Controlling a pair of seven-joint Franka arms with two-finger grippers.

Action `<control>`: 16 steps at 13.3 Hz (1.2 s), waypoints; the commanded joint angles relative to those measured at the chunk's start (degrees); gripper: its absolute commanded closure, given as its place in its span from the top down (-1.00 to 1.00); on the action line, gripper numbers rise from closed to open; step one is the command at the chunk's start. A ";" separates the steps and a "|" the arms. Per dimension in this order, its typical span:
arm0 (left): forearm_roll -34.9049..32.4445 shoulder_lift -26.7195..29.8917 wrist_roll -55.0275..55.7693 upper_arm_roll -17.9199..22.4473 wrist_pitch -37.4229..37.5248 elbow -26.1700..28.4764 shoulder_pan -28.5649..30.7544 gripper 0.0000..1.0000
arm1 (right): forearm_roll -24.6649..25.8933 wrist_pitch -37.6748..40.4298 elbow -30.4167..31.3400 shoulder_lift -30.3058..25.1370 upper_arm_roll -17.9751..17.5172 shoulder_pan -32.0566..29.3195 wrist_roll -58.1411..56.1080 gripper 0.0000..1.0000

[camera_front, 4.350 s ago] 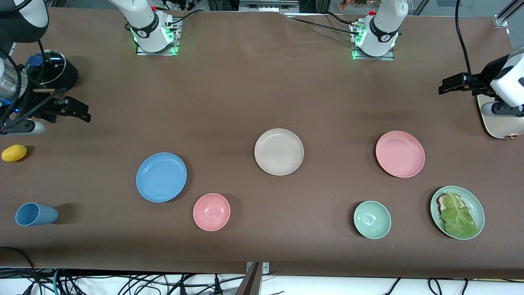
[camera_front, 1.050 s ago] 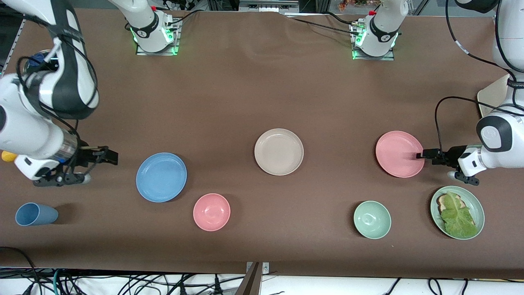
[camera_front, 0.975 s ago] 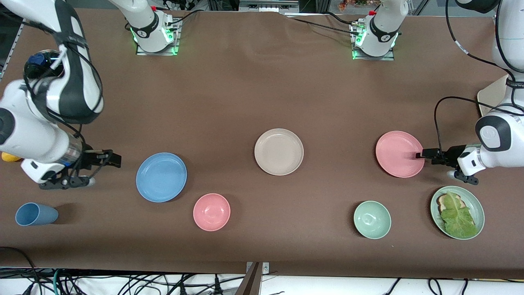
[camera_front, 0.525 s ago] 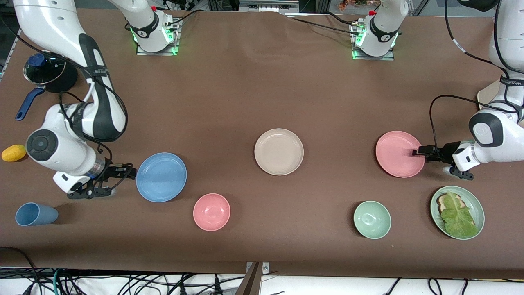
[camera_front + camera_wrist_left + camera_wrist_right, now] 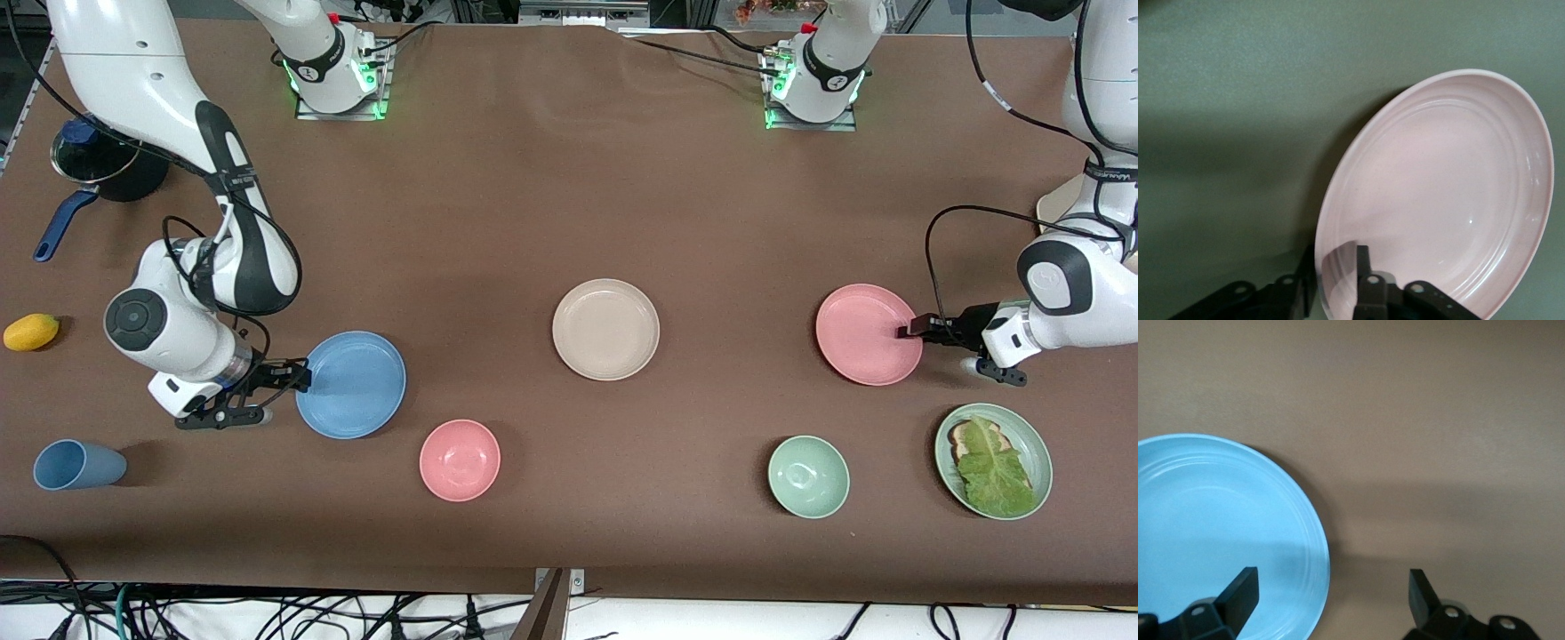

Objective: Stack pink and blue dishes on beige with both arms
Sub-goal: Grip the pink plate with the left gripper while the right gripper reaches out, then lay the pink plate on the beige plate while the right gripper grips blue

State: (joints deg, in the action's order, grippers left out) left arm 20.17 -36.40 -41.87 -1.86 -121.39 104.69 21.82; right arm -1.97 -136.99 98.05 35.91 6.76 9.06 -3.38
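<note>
The blue plate (image 5: 352, 385) has a rim that looks as wide as the pink plate (image 5: 868, 334), so the blue plate will cover nearly all of the pink plate when I stack them.
The beige plate (image 5: 605, 329) lies mid-table. The blue plate (image 5: 356, 384) lies toward the right arm's end. My right gripper (image 5: 298, 378) is low at the plate's rim and open. In the right wrist view one finger (image 5: 1241, 590) is over the blue plate (image 5: 1218, 533) and the other is over bare table, with the right gripper (image 5: 1331, 577) spread wide. The pink plate (image 5: 862, 336) lies flat toward the left arm's end. My left gripper (image 5: 907, 331) is at its rim. In the left wrist view the left gripper (image 5: 1335, 260) is closing on the rim of the pink plate (image 5: 1438, 200), one finger inside and one outside.
A pink bowl (image 5: 460, 460) and a green bowl (image 5: 808, 476) sit nearer the front camera. A green plate (image 5: 1038, 453) holds toast and lettuce. A blue cup (image 5: 76, 465), a yellow fruit (image 5: 31, 332) and a lidded pot (image 5: 98, 160) are at the right arm's end.
The right arm has swung in from the table's end and brought its open gripper to the blue plate's rim. The left gripper has come to the pink plate's rim. No plate has moved.
</note>
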 commanded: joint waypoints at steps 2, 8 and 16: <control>2.07 1.51 -5.23 0.54 0.11 1.39 0.50 -1.00 | -1.02 -3.28 2.49 0.57 -0.43 -0.18 -0.49 0.97; 6.01 1.95 -3.75 0.36 5.72 -1.16 -0.02 -1.00 | -1.11 -3.46 3.11 1.62 -1.13 -0.36 -0.05 0.64; 12.70 2.74 19.50 -12.10 4.77 -1.95 -3.00 -1.00 | -1.11 -3.37 3.20 1.62 -1.57 -0.80 -0.14 -0.17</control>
State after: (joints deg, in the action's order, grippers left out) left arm 31.40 -35.35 -29.66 -11.42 -116.33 102.86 20.12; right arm -2.14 -139.34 100.33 38.02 6.06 9.05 -3.20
